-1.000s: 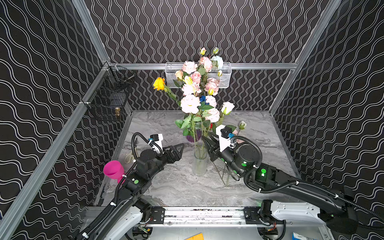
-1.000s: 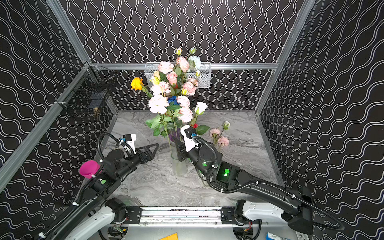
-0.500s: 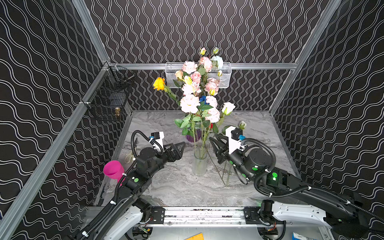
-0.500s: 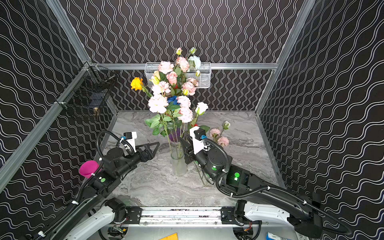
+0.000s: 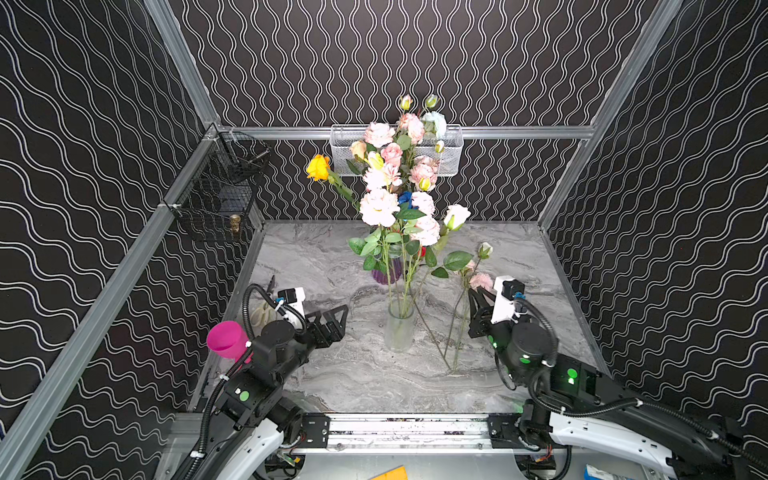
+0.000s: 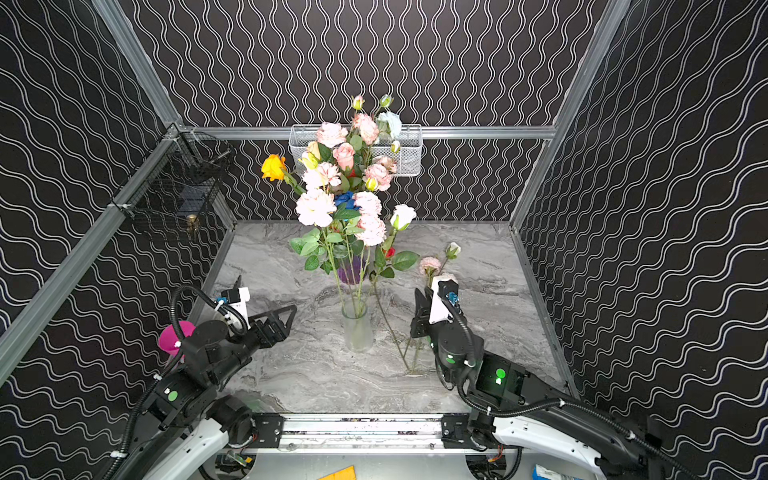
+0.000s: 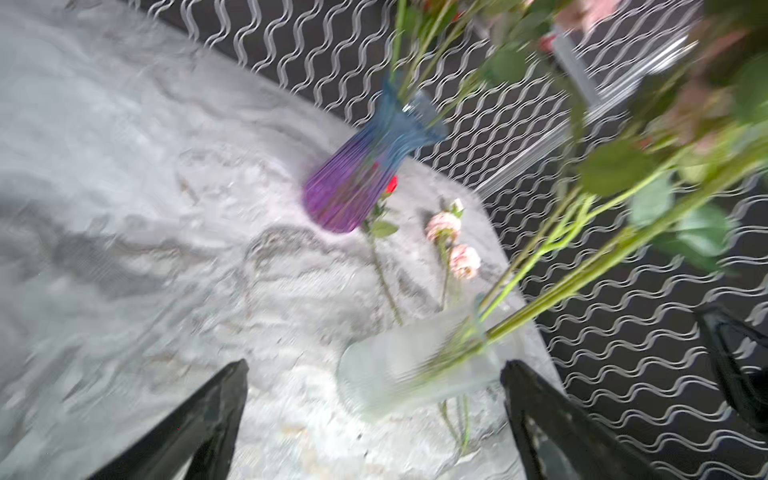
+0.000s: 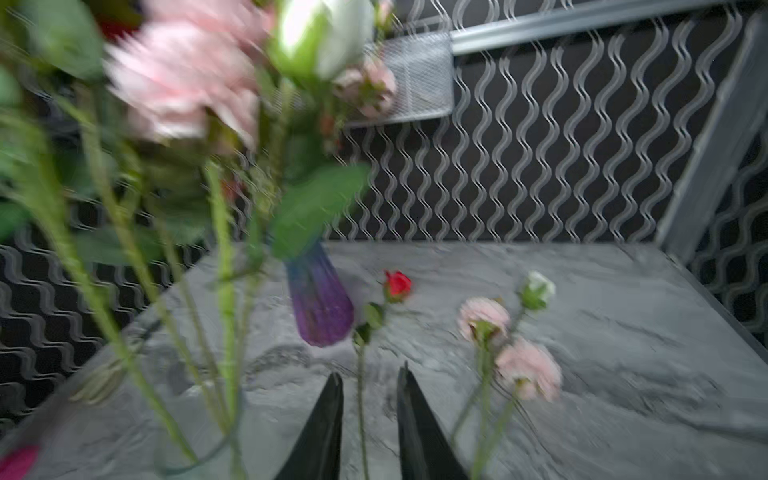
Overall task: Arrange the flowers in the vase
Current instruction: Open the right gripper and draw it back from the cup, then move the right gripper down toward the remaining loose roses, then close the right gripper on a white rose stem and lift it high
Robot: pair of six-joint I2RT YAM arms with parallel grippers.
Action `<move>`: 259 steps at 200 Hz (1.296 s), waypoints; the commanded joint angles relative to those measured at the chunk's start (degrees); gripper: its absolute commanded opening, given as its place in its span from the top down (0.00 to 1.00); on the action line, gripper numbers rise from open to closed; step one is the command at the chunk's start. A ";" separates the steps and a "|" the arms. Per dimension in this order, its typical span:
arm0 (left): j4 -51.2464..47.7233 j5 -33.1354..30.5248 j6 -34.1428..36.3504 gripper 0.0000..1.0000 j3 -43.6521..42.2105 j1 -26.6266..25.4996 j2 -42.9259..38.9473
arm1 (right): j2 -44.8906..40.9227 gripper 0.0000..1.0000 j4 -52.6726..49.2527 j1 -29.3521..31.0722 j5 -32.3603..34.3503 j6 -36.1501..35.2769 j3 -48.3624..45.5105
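The white bud (image 5: 485, 249) sticks out past the pink roses, so my right gripper should keep reaching down until the white bud's stem (image 8: 466, 412) is inside its open fingers.
A clear glass vase (image 5: 399, 332) (image 6: 357, 332) stands mid-table with several pink and white flowers (image 5: 378, 208) in it. Behind it a purple vase (image 5: 386, 274) (image 8: 320, 307) holds more flowers. To the right, a red rose (image 8: 397, 284), two pink roses (image 8: 484, 318) and a white bud (image 8: 538, 291) lie on the marble. My right gripper (image 5: 476, 297) (image 8: 370, 370) hovers over these; its jaws stand a narrow gap apart, and the red rose's stem shows in that gap, untouched. My left gripper (image 5: 338, 322) (image 7: 374, 365) is wide open, left of the clear vase.
A pink cup (image 5: 226, 338) sits at the table's left edge beside my left arm. A black wire basket (image 5: 220, 195) hangs on the left wall and a white mesh basket (image 5: 451, 156) on the rear wall. Walls close in three sides.
My right gripper has drawn back from the clear vase and swung right, over the flowers lying on the table, while its jaws narrowed. The left gripper has drawn back a little too.
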 commanded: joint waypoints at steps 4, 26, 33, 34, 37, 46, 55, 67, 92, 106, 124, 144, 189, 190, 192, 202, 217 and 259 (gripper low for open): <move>-5.16 -1.60 -1.07 0.01 -0.46 0.08 -0.88 | -0.85 0.77 -2.28 -10.86 -8.38 11.01 -3.24; -5.87 -1.39 -1.10 0.01 -0.61 0.09 -1.35 | 4.29 0.76 0.17 -23.71 -26.03 13.01 -3.84; -5.94 -1.14 -0.97 0.02 -0.69 0.04 -1.46 | 7.33 0.75 1.74 -26.76 -32.27 12.96 -3.79; -5.94 -1.11 -0.91 0.01 -0.70 0.04 -1.45 | 7.74 0.75 1.94 -27.29 -33.13 13.01 -3.77; -6.02 -1.09 -0.88 0.01 -0.77 0.10 -1.51 | 9.15 0.75 2.24 -28.51 -35.38 13.18 -3.59; -6.19 -0.93 -1.08 0.01 -0.87 0.07 -1.48 | 14.01 0.75 3.02 -31.52 -40.79 14.38 -2.63; -6.57 -0.53 -1.02 0.01 -0.96 0.08 -1.46 | 18.49 0.73 3.12 -33.29 -43.60 15.06 -1.20; -7.35 0.05 -0.86 0.01 -0.79 0.10 -1.51 | 23.91 0.69 2.59 -35.65 -44.47 16.03 0.84; -8.08 0.32 -0.78 0.01 -1.00 0.09 -2.16 | 35.59 0.66 -0.80 -39.24 -44.66 17.79 7.14; -7.90 0.37 -1.18 0.01 -1.30 0.12 -2.34 | 40.15 0.66 0.51 -40.75 -45.90 18.31 9.08; -7.26 0.80 -1.28 0.02 -1.70 0.10 -2.21 | 45.80 0.67 2.03 -42.67 -48.04 19.15 11.27; -6.74 1.03 -1.11 0.01 -2.08 0.03 -1.68 | 50.61 0.68 3.60 -43.66 -50.56 20.01 12.99; -4.49 1.38 -0.41 0.01 -2.41 0.04 0.78 | 56.05 0.71 3.64 -45.28 -50.29 21.15 15.97; -4.43 1.38 -0.41 0.01 -2.43 0.03 0.82 | 56.18 0.71 3.64 -45.30 -50.31 21.15 16.00; -4.31 1.44 -0.39 0.01 -2.45 0.08 0.91 | 56.26 0.71 3.65 -45.38 -50.33 21.14 16.13; -3.46 1.64 -0.20 0.02 -2.61 0.08 1.67 | 57.02 0.72 3.75 -45.51 -50.40 21.14 16.35; -2.16 1.74 -0.06 0.02 -3.06 0.04 2.65 | 58.24 0.73 3.97 -45.67 -51.70 21.14 16.86; 1.74 2.16 0.54 0.02 -3.42 0.10 5.72 | 60.61 0.75 7.21 -45.67 -54.28 22.27 14.44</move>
